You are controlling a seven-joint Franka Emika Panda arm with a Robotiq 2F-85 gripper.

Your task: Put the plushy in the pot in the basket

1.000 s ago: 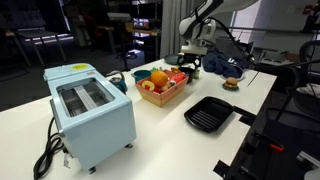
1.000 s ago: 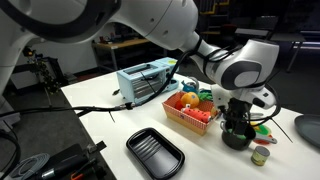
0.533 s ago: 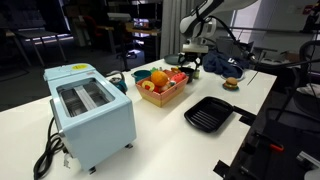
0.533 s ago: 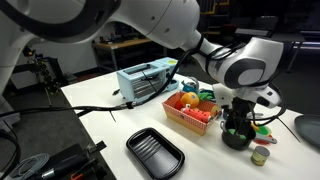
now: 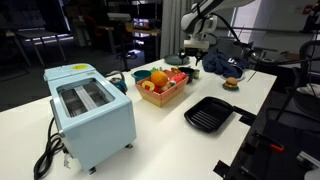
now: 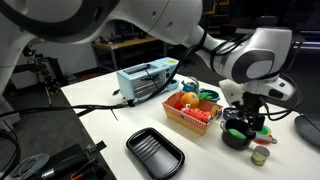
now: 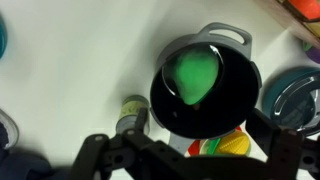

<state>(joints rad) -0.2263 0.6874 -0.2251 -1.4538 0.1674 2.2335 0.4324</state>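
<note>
I can see the green plushy toward one handle of the black pot (image 7: 228,38), out of line with my open fingers, so I should move my gripper over the plushy (image 7: 195,74) before reaching into the pot.
A green plushy (image 7: 193,72) lies inside a small black two-handled pot (image 7: 215,112), which also shows in an exterior view (image 6: 237,137). A shallow teal pot with a clear glass lid stands right beside it. My gripper (image 7: 190,160) hovers straight above the black pot, open and empty, with its fingers spread wide; it shows in both exterior views (image 5: 194,52) (image 6: 241,116). The tan woven basket (image 5: 166,95) (image 6: 186,121) holds toy fruit and stands next to the black pot, towards the toaster.
A light blue toaster (image 5: 90,110) (image 6: 148,80) and a black square grill pan (image 5: 209,113) (image 6: 155,152) are on the white table. A small can (image 7: 133,112) and a yellow toy corn (image 7: 235,146) lie by the black pot. A toy burger (image 5: 231,83) sits near a dark blue bundle (image 5: 222,64).
My gripper has lifted a little above the black pot. The plushy stays in the pot and nothing else has moved.
</note>
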